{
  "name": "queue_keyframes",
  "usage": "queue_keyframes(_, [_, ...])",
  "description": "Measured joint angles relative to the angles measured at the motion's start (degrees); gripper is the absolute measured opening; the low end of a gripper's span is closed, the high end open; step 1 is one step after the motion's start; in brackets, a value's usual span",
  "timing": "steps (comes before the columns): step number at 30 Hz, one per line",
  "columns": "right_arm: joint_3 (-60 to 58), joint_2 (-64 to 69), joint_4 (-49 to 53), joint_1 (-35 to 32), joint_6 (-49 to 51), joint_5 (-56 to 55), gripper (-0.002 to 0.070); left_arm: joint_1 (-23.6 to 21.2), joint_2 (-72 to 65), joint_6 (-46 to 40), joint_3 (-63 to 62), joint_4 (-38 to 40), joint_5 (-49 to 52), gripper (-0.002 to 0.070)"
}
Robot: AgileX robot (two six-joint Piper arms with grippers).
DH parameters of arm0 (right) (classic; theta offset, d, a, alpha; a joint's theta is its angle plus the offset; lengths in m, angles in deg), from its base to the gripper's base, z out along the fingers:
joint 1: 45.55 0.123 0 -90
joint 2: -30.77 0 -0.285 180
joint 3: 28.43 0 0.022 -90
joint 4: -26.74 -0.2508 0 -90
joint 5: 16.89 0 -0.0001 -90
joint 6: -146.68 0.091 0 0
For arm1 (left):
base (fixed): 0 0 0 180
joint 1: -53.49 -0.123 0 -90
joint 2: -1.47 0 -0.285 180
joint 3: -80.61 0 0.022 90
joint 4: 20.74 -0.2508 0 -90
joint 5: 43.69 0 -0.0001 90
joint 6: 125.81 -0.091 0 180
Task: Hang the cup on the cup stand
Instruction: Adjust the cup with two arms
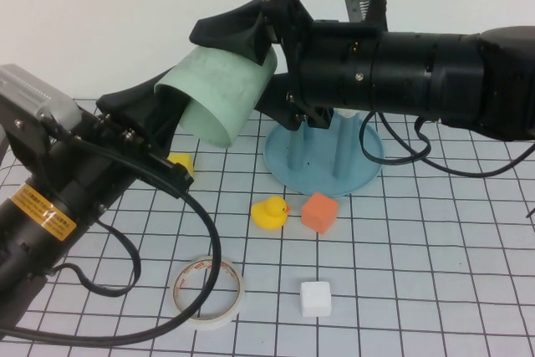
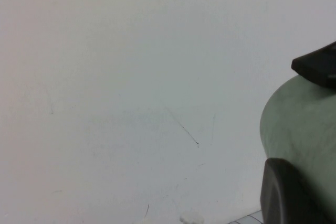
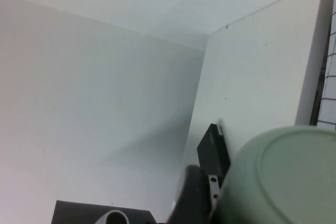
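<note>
My gripper will lower the cup [image 1: 221, 90], and the cup will settle with its opening down over a peg and hide that peg inside, because the blue pegs [image 1: 343, 152] stand upright.
The pale mint-green cup [image 1: 224, 89] hangs on its side in the air, mouth pointing down toward the left arm. My left gripper [image 1: 171, 110] is shut on the wall at the cup's rim; one dark finger [image 2: 286, 195] lies along the cup's outside [image 2: 304, 124]. My right gripper [image 1: 242, 73] comes in from the right, open wide, with its fingers on either side of the cup's closed end [image 3: 294, 182]. Its upper finger [image 1: 238, 31] rests on top of the cup and its lower finger is hidden. The blue cup stand [image 1: 322, 156] sits on the table behind and below, its pegs partly hidden by the right arm.
On the grid mat lie a yellow duck [image 1: 269, 211], an orange cube [image 1: 318, 211], a white cube [image 1: 315, 298] and a tape roll [image 1: 207, 292]. A small yellow object [image 1: 181, 163] peeks out beside the left arm. The left arm's cable loops over the near-left mat.
</note>
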Motion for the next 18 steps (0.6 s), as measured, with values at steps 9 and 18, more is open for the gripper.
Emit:
queue_keyframes(9, [0.0,0.0,-0.11,0.0,-1.39,0.0,0.0587,0.0,0.0,-0.33,0.0,0.0,0.0,0.0094])
queue_keyframes(18, [0.48,0.0,-0.11,0.0,-7.18,-3.6,0.0587,0.0,0.0,-0.33,0.0,-2.12,-0.1,0.051])
